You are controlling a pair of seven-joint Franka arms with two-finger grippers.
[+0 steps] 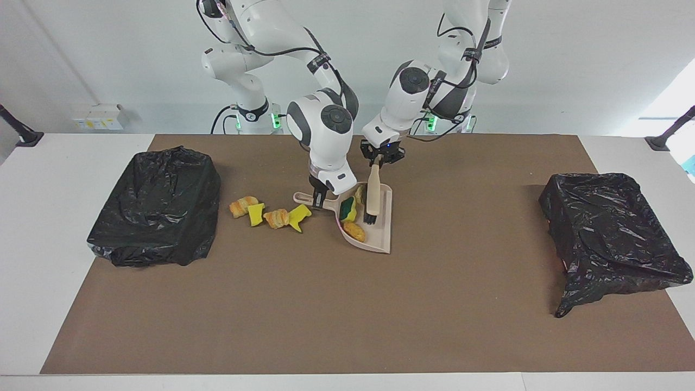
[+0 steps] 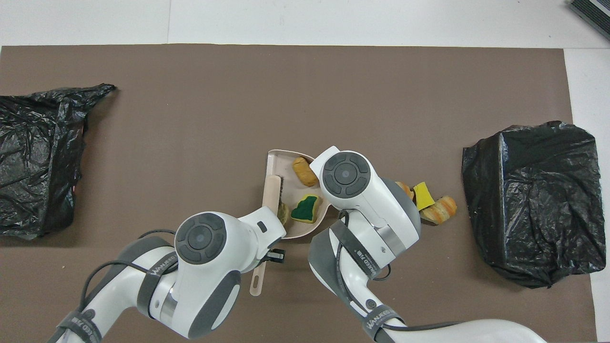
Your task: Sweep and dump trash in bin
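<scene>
I see the brush's bristles [image 1: 370,219] standing inside the loaded dustpan, so my left gripper should pull the brush out of the way before my right gripper takes the dustpan to the bin [image 2: 534,200].
My right gripper [image 1: 320,199] is shut on the handle of the beige dustpan [image 1: 380,234], which rests on the brown mat. My left gripper [image 1: 380,159] is shut on the upper end of the wooden brush [image 1: 373,191]. The brush's black bristles [image 1: 370,219] stand inside the pan. Three pieces of trash lie in the pan: a yellow-green sponge [image 1: 347,208], a bread chunk [image 1: 354,231] and a tan scrap [image 1: 359,193]. Several more scraps [image 1: 277,218] lie on the mat beside the pan's handle, toward the right arm's end. In the overhead view the right wrist hides some of them.
A black bag-lined bin [image 1: 157,206] stands at the right arm's end of the mat, close to the loose scraps. A second black bag-lined bin [image 1: 613,233] stands at the left arm's end. The brown mat [image 1: 347,315] covers the white table.
</scene>
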